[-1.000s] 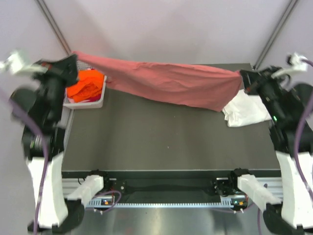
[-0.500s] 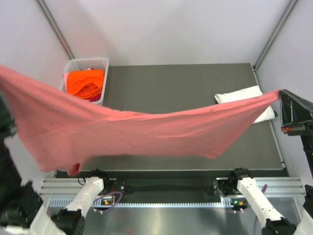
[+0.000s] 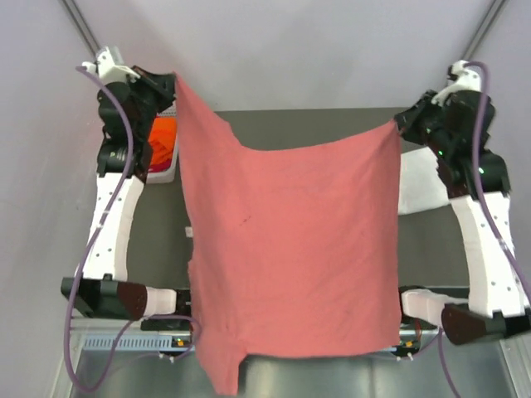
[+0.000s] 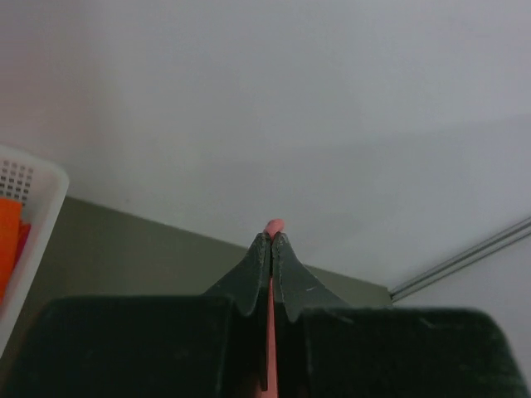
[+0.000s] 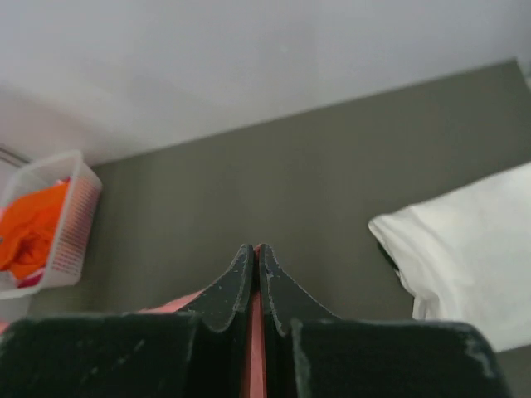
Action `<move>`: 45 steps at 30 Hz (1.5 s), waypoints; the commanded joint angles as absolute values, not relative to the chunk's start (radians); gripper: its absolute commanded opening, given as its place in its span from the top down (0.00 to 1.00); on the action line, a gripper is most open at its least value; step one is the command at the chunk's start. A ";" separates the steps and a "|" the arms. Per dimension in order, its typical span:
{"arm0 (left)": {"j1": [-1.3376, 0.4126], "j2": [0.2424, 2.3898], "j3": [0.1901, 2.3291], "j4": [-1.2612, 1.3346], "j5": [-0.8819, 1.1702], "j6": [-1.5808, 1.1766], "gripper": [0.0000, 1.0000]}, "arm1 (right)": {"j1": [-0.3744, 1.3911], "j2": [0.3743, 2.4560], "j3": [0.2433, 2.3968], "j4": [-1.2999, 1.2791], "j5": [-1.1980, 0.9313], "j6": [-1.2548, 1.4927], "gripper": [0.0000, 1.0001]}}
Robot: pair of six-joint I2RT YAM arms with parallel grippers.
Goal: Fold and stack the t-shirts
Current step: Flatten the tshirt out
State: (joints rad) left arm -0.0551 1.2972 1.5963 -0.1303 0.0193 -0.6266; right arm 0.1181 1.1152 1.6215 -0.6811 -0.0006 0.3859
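The pink-red t-shirt's loose end (image 3: 319, 350) is hanging past the table's near edge. I should therefore swing that end toward the wall (image 3: 290, 79) and pull both my grippers back and down.
The pink-red t-shirt (image 3: 290, 249) hangs spread in the air between both arms, held high over the table and covering most of it in the top view. My left gripper (image 3: 172, 81) is shut on its upper left corner; pink cloth (image 4: 274, 225) pokes out past the fingertips in the left wrist view. My right gripper (image 3: 397, 124) is shut on the upper right corner, with a pink strip (image 5: 255, 348) between the jaws. A folded white t-shirt (image 3: 421, 184) lies on the table at the right. The orange t-shirt (image 3: 163, 139) sits in the basket.
A white mesh basket (image 5: 73, 232) stands at the table's far left corner. The dark table (image 5: 274, 191) runs back to a pale wall. Metal frame posts rise at both far corners.
Both arms have come down, opening the pink-red t-shirt from a narrow sideways stretch into a tall hanging sheet. Both grips stayed shut.
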 commanded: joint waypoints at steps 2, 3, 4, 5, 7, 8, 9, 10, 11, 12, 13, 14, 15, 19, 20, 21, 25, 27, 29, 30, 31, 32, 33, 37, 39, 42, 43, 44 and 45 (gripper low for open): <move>-0.051 1.342 1.647 0.144 0.044 -0.681 1.00 | 0.074 1.250 1.727 -0.594 -0.015 0.425 1.00; -0.051 1.370 1.684 0.146 0.051 -0.687 1.00 | 0.063 1.288 1.776 -0.594 -0.043 0.431 1.00; -0.051 1.396 1.728 0.143 0.057 -0.693 1.00 | 0.054 1.333 1.842 -0.645 -0.064 0.442 1.00; -0.051 1.449 1.783 0.134 0.064 -0.702 1.00 | 0.043 1.377 2.012 -0.679 -0.096 0.448 1.00; -0.049 1.498 1.960 0.115 0.090 -0.713 1.00 | 0.017 1.501 2.187 -0.742 -0.120 0.471 1.00; -0.051 1.537 2.014 0.112 0.092 -0.732 1.00 | -0.026 1.534 2.321 -0.770 -0.155 0.501 1.00; -0.051 1.554 2.114 0.107 0.098 -0.741 1.00 | -0.047 1.580 2.365 -0.769 -0.181 0.524 1.00; -0.051 1.577 2.167 0.098 0.095 -0.745 1.00 | -0.067 1.594 2.396 -0.761 -0.211 0.547 1.00; -0.051 1.621 2.263 0.088 0.095 -0.749 1.00 | -0.105 1.601 2.405 -0.715 -0.282 0.596 1.00; -0.051 1.643 2.302 0.080 0.094 -0.749 1.00 | -0.120 1.609 2.393 -0.692 -0.313 0.613 1.00; -0.049 1.687 2.333 0.074 0.092 -0.747 1.00 | -0.130 1.612 2.352 -0.660 -0.365 0.630 1.00; -0.046 1.706 2.354 0.077 0.095 -0.744 1.00 | -0.138 1.612 2.320 -0.631 -0.391 0.643 1.00; -0.045 1.719 2.359 0.090 0.100 -0.738 1.00 | -0.149 1.617 2.286 -0.573 -0.420 0.673 1.00; -0.040 1.767 2.266 0.164 0.207 -0.704 1.00 | -0.164 1.629 2.107 -0.459 -0.540 0.715 1.00; -0.040 1.763 2.225 0.202 0.254 -0.695 1.00 | -0.164 1.623 2.003 -0.422 -0.564 0.727 1.00; -0.040 1.755 2.123 0.222 0.265 -0.693 1.00 | -0.166 1.609 1.947 -0.387 -0.575 0.730 1.00; -0.040 1.610 1.795 0.363 0.275 -0.658 1.00 | -0.169 1.585 1.696 -0.299 -0.597 0.701 1.00; -0.040 1.545 1.639 0.373 0.239 -0.638 1.00 | -0.169 1.553 1.600 -0.267 -0.606 0.683 1.00; -0.040 1.447 1.503 0.356 0.216 -0.614 1.00 | -0.169 1.529 1.464 -0.239 -0.604 0.660 1.00; -0.040 1.412 1.455 0.345 0.204 -0.611 1.00 | -0.170 1.507 1.422 -0.232 -0.603 0.651 1.00; -0.040 1.340 1.406 0.339 0.203 -0.621 1.00 | -0.170 1.496 1.337 -0.221 -0.606 0.644 1.00; -0.041 1.306 1.311 0.333 0.204 -0.635 1.00 | -0.170 1.474 1.294 -0.192 -0.607 0.635 1.00; -0.043 1.270 1.261 0.325 0.207 -0.643 1.00 | -0.170 1.464 1.252 -0.183 -0.607 0.631 1.00; -0.043 1.073 1.031 0.298 0.213 -0.676 1.00 | -0.170 1.404 1.019 -0.121 -0.606 0.612 1.00; -0.043 1.007 0.930 0.261 0.207 -0.669 1.00 | -0.170 1.350 0.954 -0.123 -0.595 0.588 1.00; -0.043 0.884 0.858 0.146 0.199 -0.644 1.00 | -0.170 1.255 0.839 -0.143 -0.574 0.555 1.00; -0.043 0.821 0.842 0.123 0.199 -0.641 1.00 | -0.170 1.229 0.795 -0.161 -0.554 0.543 1.00; -0.043 0.789 0.822 0.060 0.201 -0.638 1.00 | -0.170 1.180 0.776 -0.181 -0.539 0.517 1.00; -0.044 0.755 0.813 0.034 0.202 -0.637 1.00 | -0.170 1.154 0.758 -0.227 -0.523 0.502 1.00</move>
State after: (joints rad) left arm -0.0456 0.8223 0.8532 0.1398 0.2115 -0.6548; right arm -0.1604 1.2602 0.7898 -0.2188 -0.5632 0.5793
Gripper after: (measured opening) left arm 0.012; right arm 0.011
